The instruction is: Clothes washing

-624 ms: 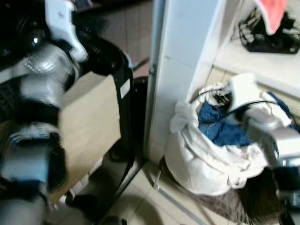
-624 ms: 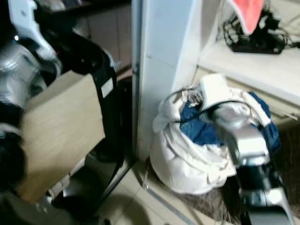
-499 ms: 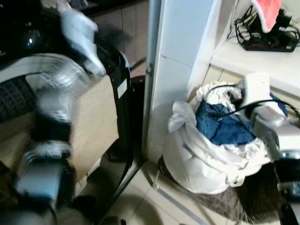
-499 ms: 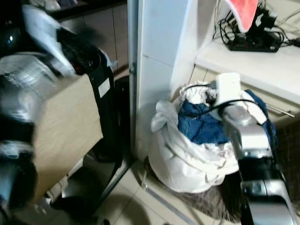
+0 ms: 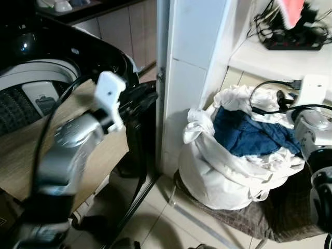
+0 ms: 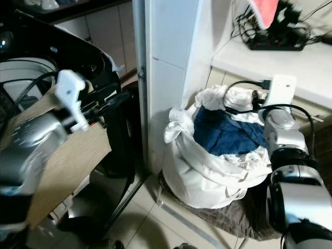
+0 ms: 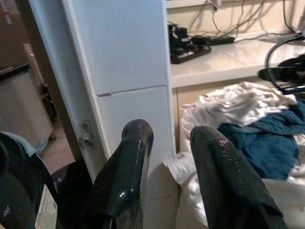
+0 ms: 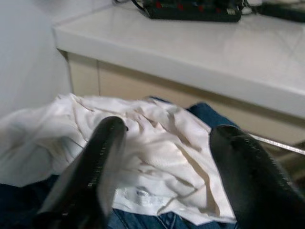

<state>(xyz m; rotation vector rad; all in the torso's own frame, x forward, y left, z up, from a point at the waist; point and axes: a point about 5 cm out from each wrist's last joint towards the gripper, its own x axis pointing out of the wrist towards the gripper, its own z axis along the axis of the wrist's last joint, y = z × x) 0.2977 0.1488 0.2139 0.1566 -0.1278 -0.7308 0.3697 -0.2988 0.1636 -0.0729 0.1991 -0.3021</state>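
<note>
The white garment [image 8: 155, 152] has its loose lower edge [image 8: 183, 214] lying on top, so it should come free when I lift it and leave the blue garment in the bag.
A white laundry bag [image 5: 223, 176] stands on a brown seat against a white pillar, stuffed with a blue garment [image 5: 249, 137] and a white garment [image 8: 157, 162] on top. My right gripper [image 6: 244, 104] hovers open just above the bag's far rim, over the white garment, with nothing between its fingers [image 8: 107, 143]. The left gripper [image 5: 150, 96] is stretched out level in front of the black washing machine [image 5: 78, 49]. It points at the pillar and the bag, with its fingers [image 7: 133, 143] apart and empty. The washer's drum opening [image 5: 31, 85] lies at the far left.
The white pillar [image 5: 192, 78] rises between the washer and the bag. A pale counter [image 5: 280, 62] behind the bag carries a black power strip [image 5: 295, 41] with cables, and a red cloth [image 5: 290, 8] hangs above it. A tan panel [image 5: 21, 150] leans at the washer's front. A brown seat stands under the bag.
My left arm has swung down from the upper left and now reaches forward toward the pillar. The right gripper has drawn back toward the bag's far right rim. The camera shifted slightly.
</note>
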